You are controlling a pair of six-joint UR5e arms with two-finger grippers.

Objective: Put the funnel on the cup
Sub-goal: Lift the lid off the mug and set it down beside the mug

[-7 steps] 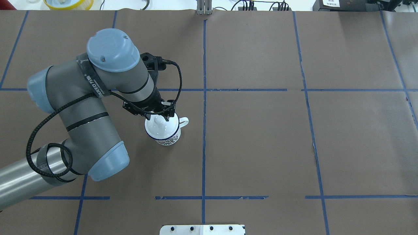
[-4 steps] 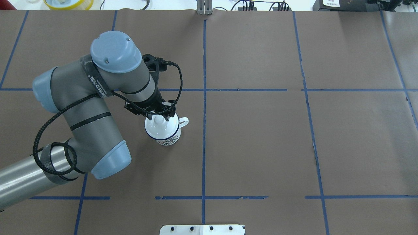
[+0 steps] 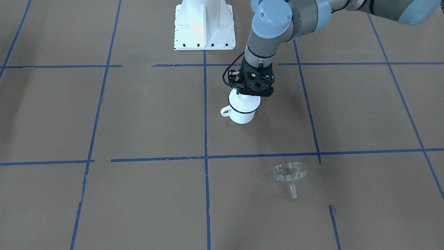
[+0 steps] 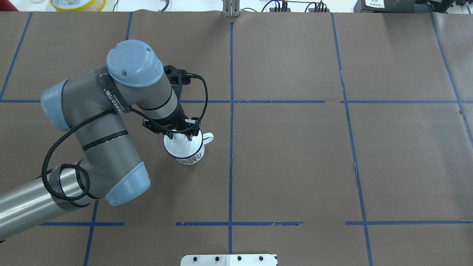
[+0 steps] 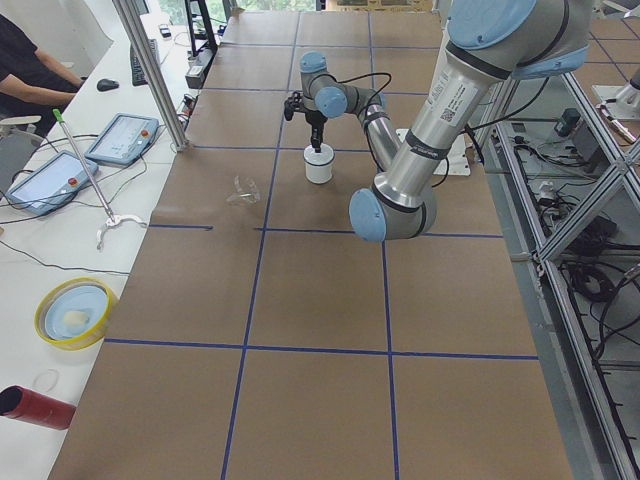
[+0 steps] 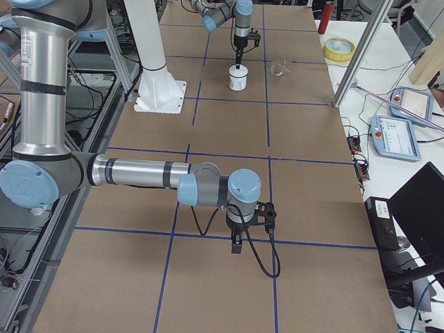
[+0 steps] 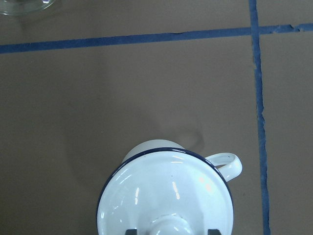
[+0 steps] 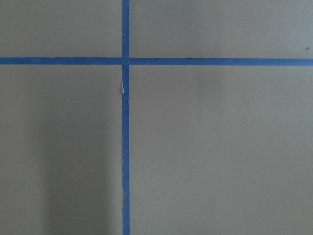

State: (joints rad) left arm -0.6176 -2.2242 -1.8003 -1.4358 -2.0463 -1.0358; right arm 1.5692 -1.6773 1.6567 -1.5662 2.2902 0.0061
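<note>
My gripper will lift the lid [image 3: 248, 102] by its knob. The lid just rests inside the dark blue rim [image 3: 242, 112], so it will come free and leave the cup standing.
The white enamel cup [image 3: 242, 117] with a dark blue rim stands near the table's middle, handle pointing to the robot's right. A round white domed lid [image 4: 183, 145] with a knob sits on it. My left gripper [image 4: 181, 133] hangs straight over the lid, open, its fingers on either side of the knob [image 7: 169, 227] with gaps showing. The clear funnel [image 3: 289, 173] lies on its side on the table, apart from the cup towards the operators' side; its edge shows in the left wrist view [image 7: 24, 6]. The overhead view hides it behind my left arm. My right gripper [image 6: 236, 243] is far off; I cannot tell its state.
Brown paper with blue tape lines [image 4: 231, 111] covers the table. The white robot base [image 3: 204, 24] stands at the robot's edge. A yellow-rimmed bowl [image 5: 72, 312], a red cylinder [image 5: 35, 406] and tablets [image 5: 125, 137] lie on the operators' side bench.
My left gripper has come down closer around the lid's knob. The cup, lid and funnel have not moved.
</note>
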